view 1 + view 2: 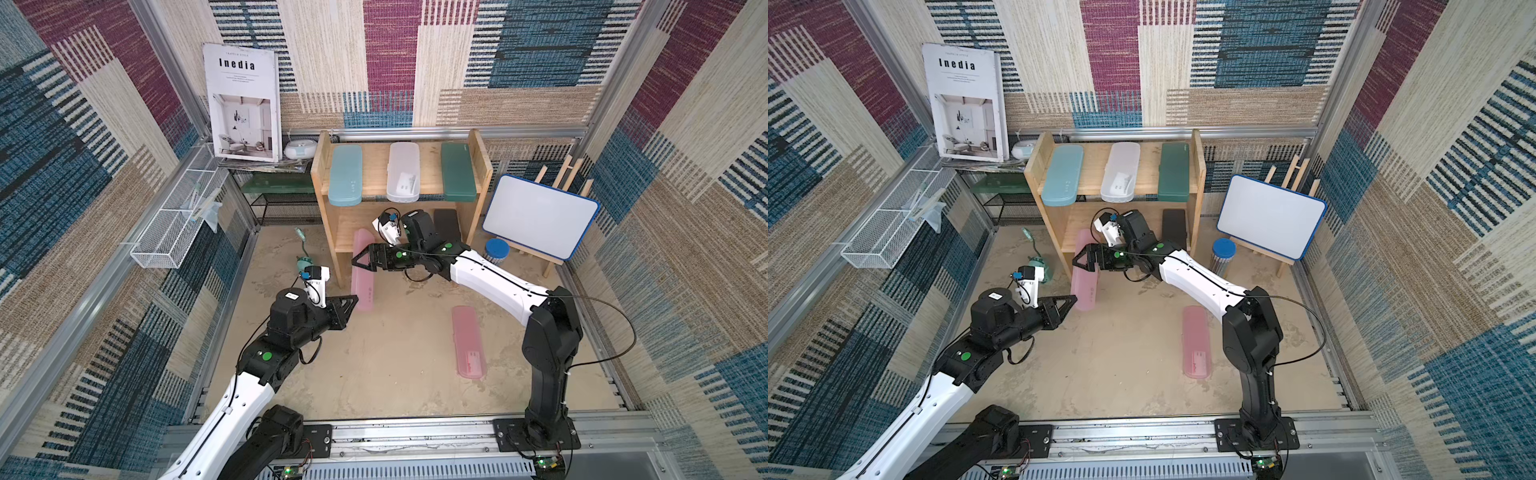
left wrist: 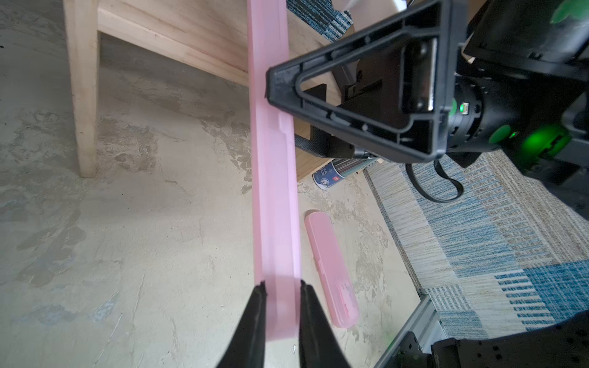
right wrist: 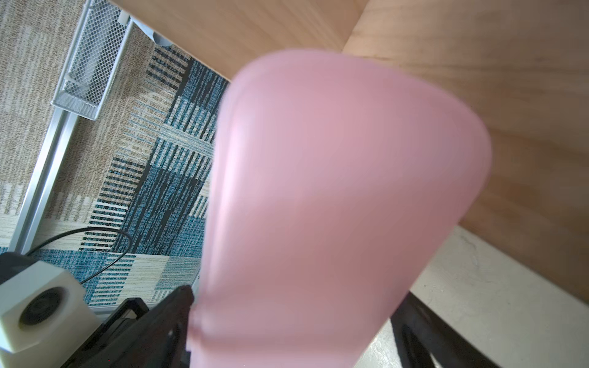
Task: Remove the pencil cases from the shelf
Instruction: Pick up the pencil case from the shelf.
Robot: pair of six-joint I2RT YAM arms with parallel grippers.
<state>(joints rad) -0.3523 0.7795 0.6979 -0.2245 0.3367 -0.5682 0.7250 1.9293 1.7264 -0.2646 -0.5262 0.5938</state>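
Note:
I need to take the pink case's middle with my right gripper, because my left gripper holds the pink case only by its near end (image 1: 365, 302). My right gripper should then lay it next to the second pink case.
A pink pencil case (image 1: 362, 286) (image 2: 274, 191) slants from the lower tier of the wooden shelf (image 1: 322, 174) out over the floor. My left gripper (image 1: 355, 298) (image 2: 282, 285) is shut on its near end. My right gripper (image 1: 353, 262) (image 3: 299, 296) stands open, its fingers straddling the case's width (image 3: 334, 191) near the shelf's front. On the top tier lie a light teal case (image 1: 345, 174), a translucent white case (image 1: 403, 172) and a dark green case (image 1: 458, 172). A black case (image 1: 446, 226) lies on the lower tier, behind my right wrist. A second pink case (image 1: 468, 340) rests flat on the floor.
Left of the shelf stand a black mesh rack (image 1: 286, 208) with a magazine (image 1: 243, 104) on it and a white wire basket (image 1: 174, 224) on the wall. A whiteboard on an easel (image 1: 540, 216) and a blue-lidded tube (image 1: 497, 249) stand to the right. A green object (image 1: 305, 262) lies by my left wrist.

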